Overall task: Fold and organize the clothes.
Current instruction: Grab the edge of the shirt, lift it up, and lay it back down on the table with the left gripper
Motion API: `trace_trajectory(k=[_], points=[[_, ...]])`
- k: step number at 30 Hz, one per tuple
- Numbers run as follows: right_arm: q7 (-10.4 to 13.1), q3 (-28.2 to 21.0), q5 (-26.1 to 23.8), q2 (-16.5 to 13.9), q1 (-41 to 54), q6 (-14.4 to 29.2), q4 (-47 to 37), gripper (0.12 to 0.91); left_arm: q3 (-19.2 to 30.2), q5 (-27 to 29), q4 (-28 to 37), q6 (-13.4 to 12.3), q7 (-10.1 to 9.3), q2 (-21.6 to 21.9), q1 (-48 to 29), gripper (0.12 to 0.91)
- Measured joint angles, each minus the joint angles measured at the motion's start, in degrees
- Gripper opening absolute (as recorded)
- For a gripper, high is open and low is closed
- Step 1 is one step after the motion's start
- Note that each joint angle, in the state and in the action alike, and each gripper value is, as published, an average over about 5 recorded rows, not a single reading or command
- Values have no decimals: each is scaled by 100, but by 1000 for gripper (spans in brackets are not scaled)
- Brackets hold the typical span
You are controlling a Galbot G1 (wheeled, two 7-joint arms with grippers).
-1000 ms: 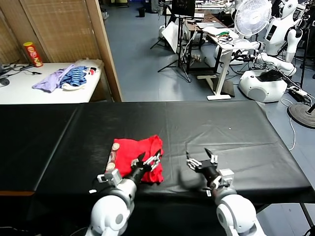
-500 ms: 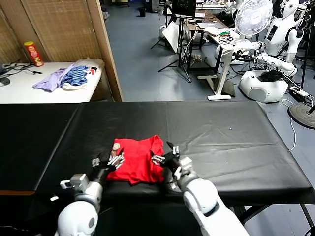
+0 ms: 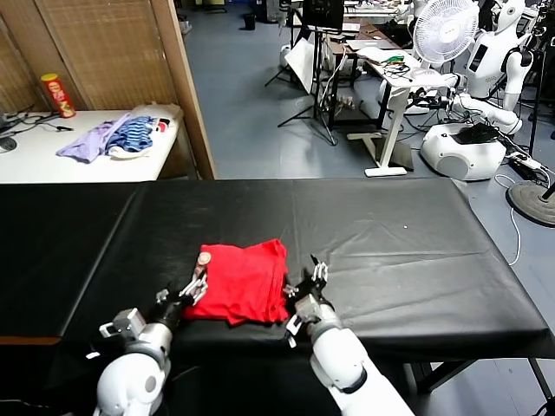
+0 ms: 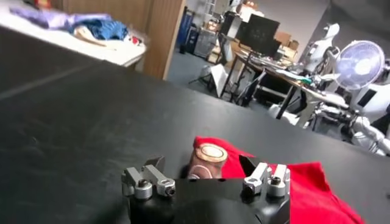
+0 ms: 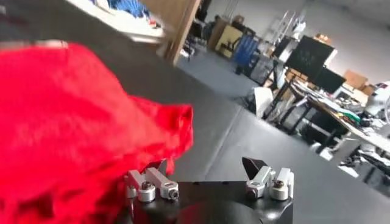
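I should expect to find more print hidden underneath when I turn the T-shirt over, because the tan-brown printed patch [image 3: 204,258] wraps around the red T-shirt's edge [image 3: 243,282].
The clothes are one red T-shirt [image 3: 245,282], lying folded into a rough square near the front of the black table [image 3: 390,234]. A tan-brown printed patch [image 3: 203,259] shows at its left edge. My left gripper [image 3: 192,290] is open at the shirt's front left corner, and in the left wrist view the rolled printed edge [image 4: 207,159] lies between the spread fingers of the left gripper [image 4: 203,165]. My right gripper [image 3: 305,282] is open at the shirt's right edge. In the right wrist view the red T-shirt [image 5: 67,122] bulges beside one finger of the right gripper [image 5: 206,164]. Neither holds anything.
A white side table [image 3: 52,156] at the back left carries a heap of lilac and blue-striped garments [image 3: 113,137] and a red chips can [image 3: 58,94]. A wooden partition [image 3: 182,87] stands behind the table. Beyond are desks, a fan [image 3: 445,30] and white robots [image 3: 468,139].
My left gripper has drawn back off the shirt's front right part to its left corner. My right gripper has moved left from bare cloth to the shirt's right edge.
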Motion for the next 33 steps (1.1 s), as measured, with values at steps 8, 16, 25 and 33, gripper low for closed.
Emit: trace_trajectory(k=[8, 16, 25, 33], points=[[-25, 426, 1332, -177, -232, 195, 657, 798, -131, -1043, 271, 56, 128, 26, -129, 798], [-141, 891, 1750, -373, -579, 371, 1390, 798, -164, -1896, 470, 109, 194, 35, -244, 795], [-148, 1104, 1767, -311, -872, 388, 1761, 798, -138, -1909, 575, 53, 234, 69, -253, 444], [103, 1319, 1432, -242, -1125, 99, 1975, 798, 6, -522, 382, -281, 228, 71, -160, 157]])
